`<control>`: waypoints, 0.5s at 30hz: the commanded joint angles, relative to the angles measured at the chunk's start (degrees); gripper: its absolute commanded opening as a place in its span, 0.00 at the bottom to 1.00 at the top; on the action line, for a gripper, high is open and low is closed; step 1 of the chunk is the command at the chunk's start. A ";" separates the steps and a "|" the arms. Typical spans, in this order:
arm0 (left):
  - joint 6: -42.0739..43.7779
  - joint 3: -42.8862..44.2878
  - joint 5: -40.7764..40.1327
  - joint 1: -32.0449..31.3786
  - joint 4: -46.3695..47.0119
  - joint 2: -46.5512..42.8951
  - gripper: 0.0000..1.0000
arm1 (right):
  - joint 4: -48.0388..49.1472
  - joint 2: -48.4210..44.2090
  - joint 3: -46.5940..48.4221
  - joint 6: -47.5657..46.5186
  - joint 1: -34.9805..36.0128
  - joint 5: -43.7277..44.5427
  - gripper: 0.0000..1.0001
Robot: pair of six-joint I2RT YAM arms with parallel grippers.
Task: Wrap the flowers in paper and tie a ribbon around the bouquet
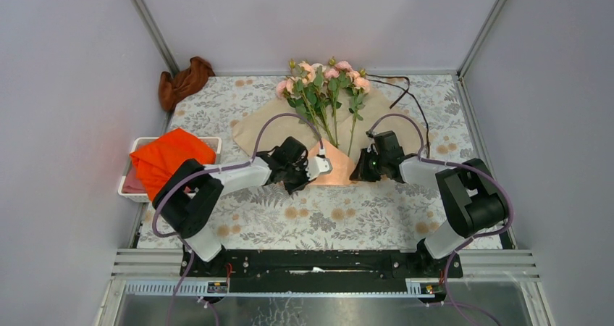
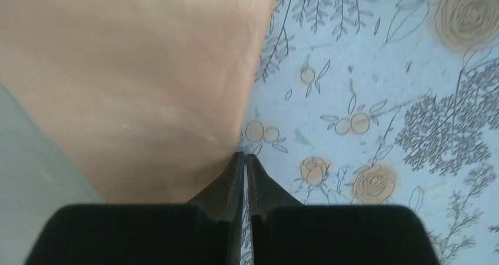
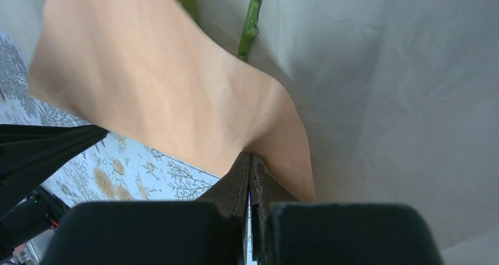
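Observation:
I should bring my left gripper in over the flap's middle [image 1: 336, 167] and press it flat, because the folded peach flap [image 3: 259, 103] bulges up by my right gripper.
The flowers [image 1: 326, 87], pink blooms on long green stems, lie on the paper [image 1: 253, 127] at the back middle of the table. The paper's near corner [image 1: 337, 170] is folded up, peach side showing, between both grippers. My left gripper [image 1: 318, 168] is shut at the paper's edge [image 2: 176, 100], the sheet lying smooth beside its fingertips [image 2: 235, 165]. My right gripper [image 3: 249, 154] is shut on the paper [image 3: 176, 100] too, with two stems [image 3: 250, 23] on the pale sheet beyond. The dark ribbon [image 1: 405, 94] trails off to the right of the blooms.
A brown cloth [image 1: 184, 80] lies in the back left corner. A bright orange cloth [image 1: 170, 159] sits in a white basket [image 1: 210, 141] at the left edge. The floral tablecloth [image 1: 326, 217] covers the table, and walls close in on three sides.

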 commanded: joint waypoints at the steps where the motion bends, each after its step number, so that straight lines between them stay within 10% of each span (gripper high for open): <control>1: 6.39 -6.69 -7.37 2.33 -1.69 -2.63 0.10 | -4.73 0.78 -2.43 -1.31 -0.25 5.99 0.00; 15: 11.78 -3.77 -3.42 8.59 -19.28 -14.92 0.12 | -9.05 0.83 -1.97 -3.51 -0.25 9.95 0.00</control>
